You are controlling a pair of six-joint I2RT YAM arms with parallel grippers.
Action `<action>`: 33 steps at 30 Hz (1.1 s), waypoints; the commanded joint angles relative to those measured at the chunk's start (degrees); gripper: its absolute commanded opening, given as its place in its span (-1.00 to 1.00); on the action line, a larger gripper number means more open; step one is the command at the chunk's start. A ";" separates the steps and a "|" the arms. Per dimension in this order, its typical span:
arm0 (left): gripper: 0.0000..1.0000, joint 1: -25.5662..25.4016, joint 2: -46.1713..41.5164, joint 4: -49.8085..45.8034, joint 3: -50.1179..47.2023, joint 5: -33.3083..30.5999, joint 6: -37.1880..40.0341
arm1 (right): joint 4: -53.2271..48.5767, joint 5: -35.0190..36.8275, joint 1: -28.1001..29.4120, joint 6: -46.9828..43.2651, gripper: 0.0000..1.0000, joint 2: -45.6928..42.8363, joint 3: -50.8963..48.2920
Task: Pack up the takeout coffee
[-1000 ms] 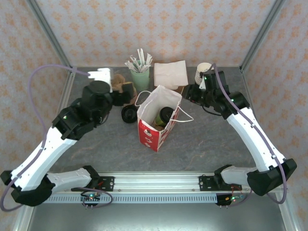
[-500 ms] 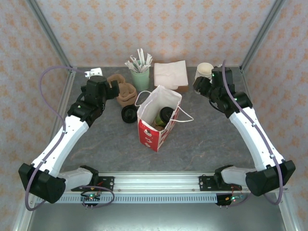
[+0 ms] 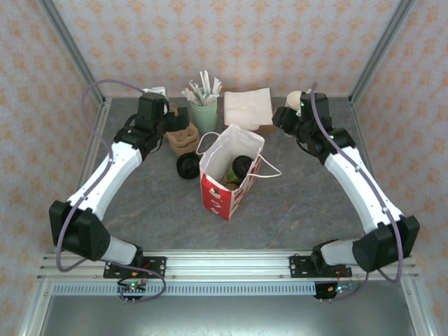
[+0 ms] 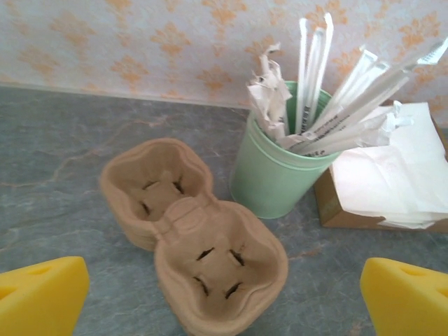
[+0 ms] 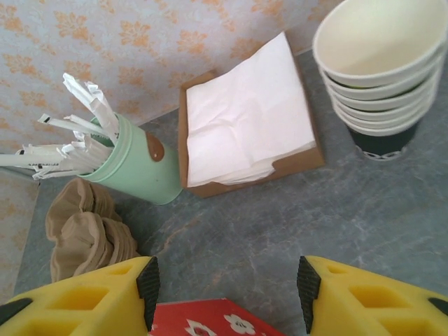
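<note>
I should hold the bag's edge point(image 3: 262, 141) with my right gripper while my left gripper reaches in and sets the coffee straight, because the takeout coffee point(image 3: 239, 169) is leaning inside the paper bag.
The takeout coffee point(image 3: 240, 168), a dark cup with a black lid, stands inside the open white-and-red paper bag point(image 3: 225, 191) at the table's middle. My left gripper point(image 3: 175, 124) hovers at the back left over the brown pulp cup carriers point(image 4: 199, 248). It is open point(image 4: 224, 301), its yellow fingers point(image 4: 38, 294) wide on either side of the carriers and apart from them. My right gripper point(image 3: 281, 117) is behind and to the right of the bag. It is open point(image 5: 227, 294) with nothing between its pads, and the bag's red edge point(image 5: 210, 320) lies just below it.
A green cup of wrapped straws point(image 3: 204, 112) stands at the back, next to a cardboard tray of white napkins point(image 3: 248, 108). A stack of lidless cups point(image 5: 381, 66) is at the back right. A loose black lid point(image 3: 187, 166) lies left of the bag.
My left arm has come down at the back left, over the carriers. My right gripper has shifted towards the back and its jaws have widened.
</note>
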 commanded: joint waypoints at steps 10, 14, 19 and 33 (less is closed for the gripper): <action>0.91 -5.15 9.61 -23.90 29.87 14.86 6.81 | 2.20 -8.15 1.69 -0.67 0.15 7.66 12.24; 0.77 -10.30 10.71 -30.22 36.68 16.80 5.65 | -0.16 -10.09 1.69 1.27 0.15 6.28 12.13; 0.59 -18.57 10.81 -35.14 39.11 17.69 3.21 | -4.22 -12.79 1.87 2.04 0.13 3.24 10.56; 0.06 -26.23 11.35 -34.75 27.05 20.72 -5.84 | -9.86 -17.12 4.35 1.63 0.10 -4.28 4.59</action>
